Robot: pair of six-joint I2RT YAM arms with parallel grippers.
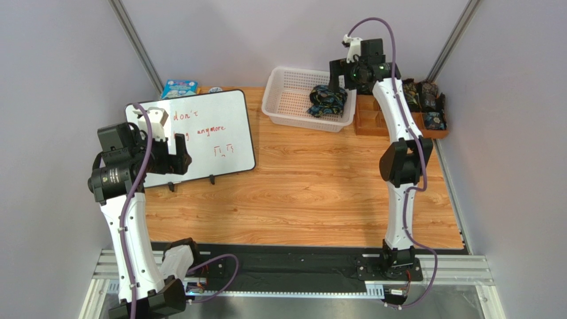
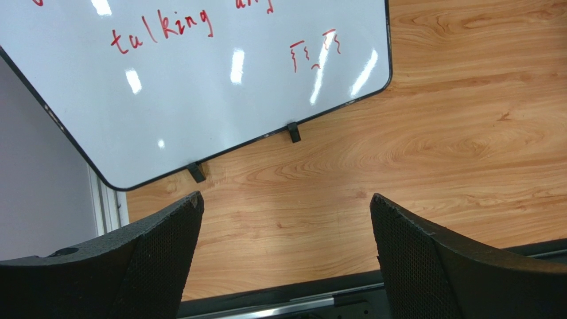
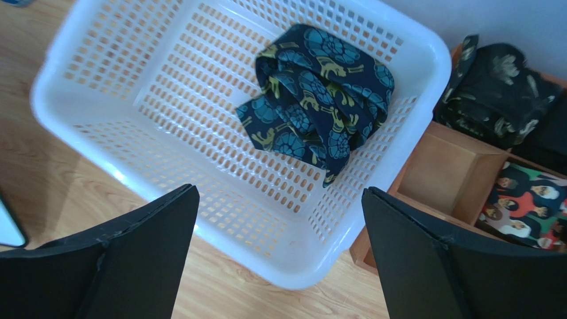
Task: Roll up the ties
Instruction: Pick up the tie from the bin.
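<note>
The bunched navy blue tie (image 1: 326, 100) is uncovered under the open fingers of my right gripper. I should carry on moving down into the white basket until the tie has a finger on each side of its folds (image 3: 319, 125), and then close.
A navy blue tie with teal flowers and yellow animals (image 1: 327, 100) lies bunched in the right part of a white perforated basket (image 1: 286, 106); the right wrist view shows the tie (image 3: 319, 100) in the basket (image 3: 219, 219). My right gripper (image 1: 343, 72) hangs above the basket's right end, open and empty (image 3: 279, 199). Other dark printed cloths (image 1: 426, 100) lie in a wooden compartment box (image 1: 373, 119) at the far right; they also show in the right wrist view (image 3: 499, 86). My left gripper (image 1: 174, 154) is open and empty over the whiteboard's near edge (image 2: 286, 206).
A whiteboard (image 1: 199, 136) with red writing stands at the left, also in the left wrist view (image 2: 199, 80). A blue packet (image 1: 180, 88) sits behind it. A black rail (image 1: 286, 262) runs along the table's near edge.
</note>
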